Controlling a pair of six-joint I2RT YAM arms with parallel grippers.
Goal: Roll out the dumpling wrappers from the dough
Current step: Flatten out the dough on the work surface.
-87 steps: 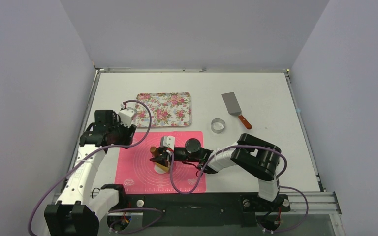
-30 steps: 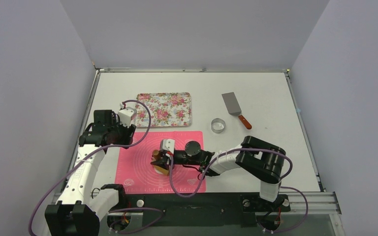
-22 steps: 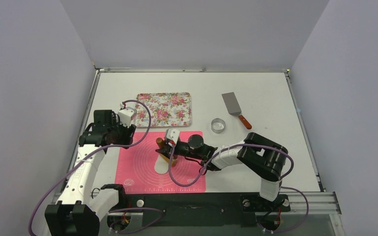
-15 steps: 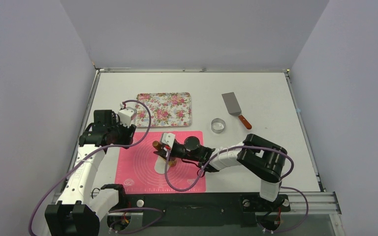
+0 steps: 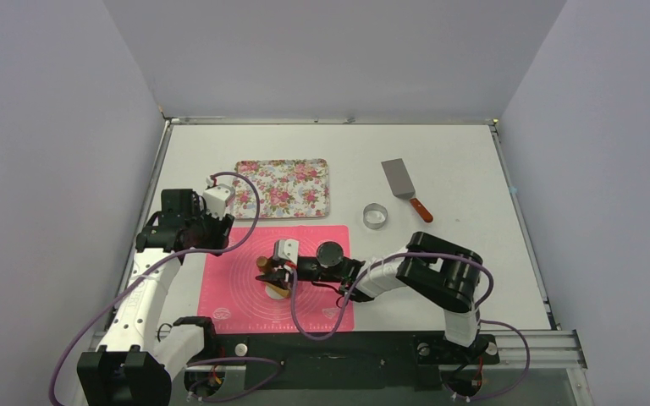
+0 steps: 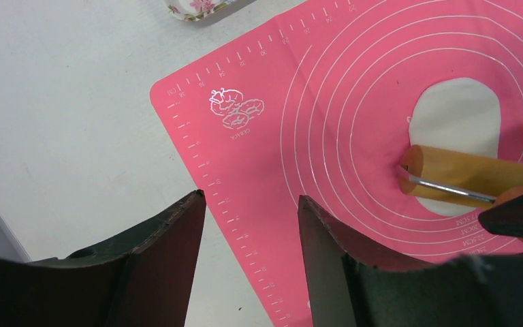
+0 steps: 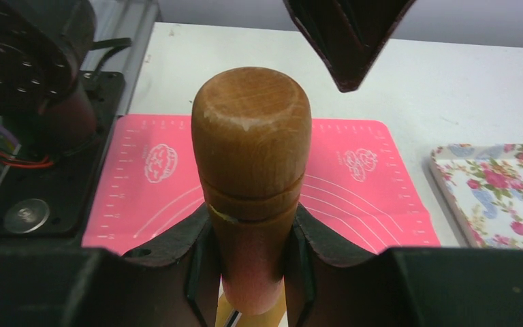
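The dough has the shape of a long oval (image 6: pixel 456 112) and the rolling pin is lying across it, so my right gripper needs to turn the pin (image 6: pixel 466 170) lengthwise and roll across the dough's width.
The dough (image 6: pixel 456 112) is a flat white oval sheet lying on the pink silicone mat (image 5: pixel 237 296). A wooden rolling pin (image 6: pixel 473 176) lies across its near end. My right gripper (image 5: pixel 272 274) is shut on the pin's handle (image 7: pixel 252 136), with the jaws pressed against both sides of it in the right wrist view (image 7: pixel 250 228). My left gripper (image 6: pixel 250 197) hangs open and holds nothing above the mat's left edge, well left of the dough, and in the top view it (image 5: pixel 212 232) is above the mat's far left corner. No dumpling wrappers are in view.
A floral tray (image 5: pixel 283 188) sits just beyond the mat. A metal ring cutter (image 5: pixel 375 216) and a spatula (image 5: pixel 404 188) lie to the right at the back. The left arm's base (image 7: pixel 34 75) is close on the near side.
My right gripper pushed the rolling pin to the far end of the dough, then drew it back to the near end. The left arm has not moved.
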